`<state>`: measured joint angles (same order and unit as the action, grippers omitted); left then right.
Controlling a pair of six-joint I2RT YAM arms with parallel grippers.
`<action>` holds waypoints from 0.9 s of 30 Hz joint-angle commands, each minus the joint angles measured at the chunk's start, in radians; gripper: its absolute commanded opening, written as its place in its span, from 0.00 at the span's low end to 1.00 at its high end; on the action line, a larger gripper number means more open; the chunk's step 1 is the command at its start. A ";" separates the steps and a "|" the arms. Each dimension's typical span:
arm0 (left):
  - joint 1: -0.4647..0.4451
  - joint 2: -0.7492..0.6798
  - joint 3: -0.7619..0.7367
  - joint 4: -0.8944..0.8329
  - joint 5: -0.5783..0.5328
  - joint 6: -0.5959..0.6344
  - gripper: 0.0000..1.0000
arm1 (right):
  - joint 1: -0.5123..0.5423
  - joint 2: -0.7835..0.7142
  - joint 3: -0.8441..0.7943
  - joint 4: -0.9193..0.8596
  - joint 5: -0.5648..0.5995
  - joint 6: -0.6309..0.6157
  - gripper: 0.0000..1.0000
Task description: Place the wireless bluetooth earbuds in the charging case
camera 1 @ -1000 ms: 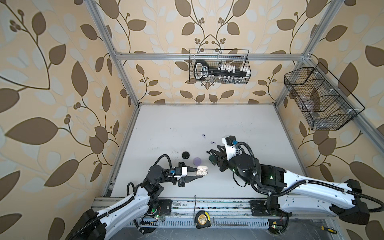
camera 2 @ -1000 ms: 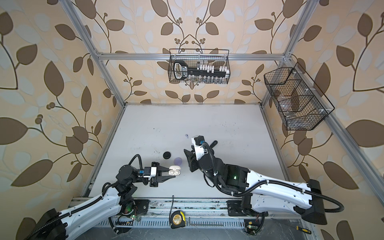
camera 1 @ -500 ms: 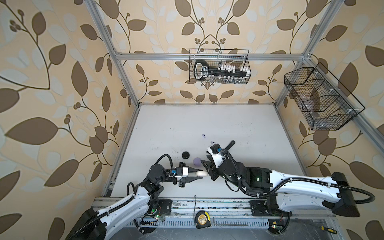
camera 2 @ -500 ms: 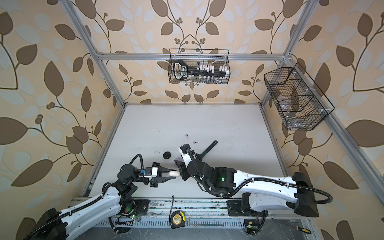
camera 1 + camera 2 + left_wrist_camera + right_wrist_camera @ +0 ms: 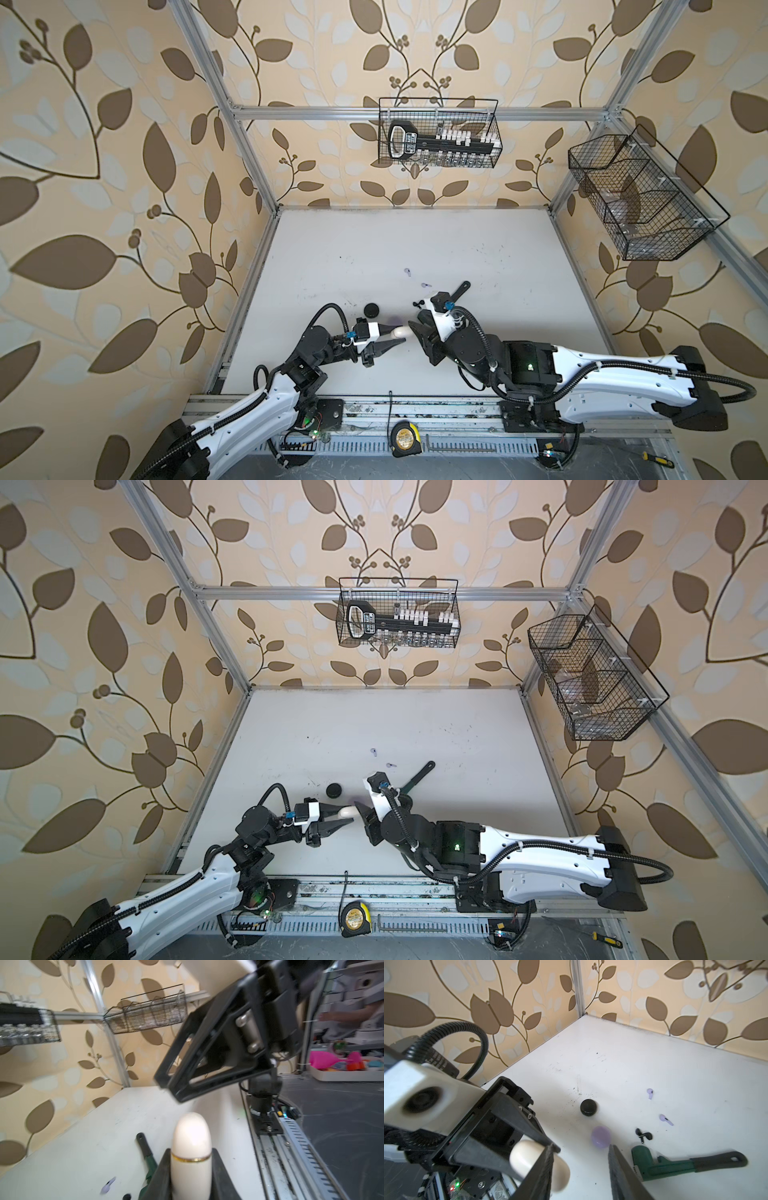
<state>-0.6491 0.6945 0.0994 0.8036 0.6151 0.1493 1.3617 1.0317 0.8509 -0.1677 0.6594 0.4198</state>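
I should go on moving my left gripper to the spot [image 5: 362, 274] behind the round black case before letting go of the cream charging case [image 5: 400, 331] there, because the cream case is shut and the spot is clear.
My left gripper [image 5: 397, 336] [image 5: 191, 1154] is shut on a cream charging case [image 5: 401, 331] [image 5: 191, 1142] with a gold seam; its lid is closed. My right gripper [image 5: 419, 337] [image 5: 580, 1148] stands open just right of the case's free end, one finger [image 5: 544, 1159] close against it, nothing between the jaws. Two lilac earbuds [image 5: 650, 1093] [image 5: 665, 1119] and a black earbud pair [image 5: 642, 1135] lie loose on the white table [image 5: 498, 249]; in both top views the lilac earbuds [image 5: 407, 272] [image 5: 390, 765] lie behind the grippers.
A round black case [image 5: 371, 309] [image 5: 588, 1107] and a lilac case [image 5: 601, 1136] sit shut behind the grippers. A dark green wrench-shaped tool [image 5: 459, 289] [image 5: 675, 1164] lies under the right wrist. Wire baskets [image 5: 438, 133] [image 5: 640, 199] hang on the walls.
The right gripper swung forward and left to the cream case and its jaws have widened. The case showed an open face a second ago and now looks closed. The left gripper turned and moved a little back, with the case.
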 commanded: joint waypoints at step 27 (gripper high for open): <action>0.462 0.670 0.445 -0.233 -0.321 -0.817 0.00 | -0.623 -0.023 -0.164 -0.056 -0.261 -0.042 0.61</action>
<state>-0.2310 1.3098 0.4995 0.5770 0.2474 -0.5869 0.7418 1.0130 0.7010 -0.3031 0.4324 0.4072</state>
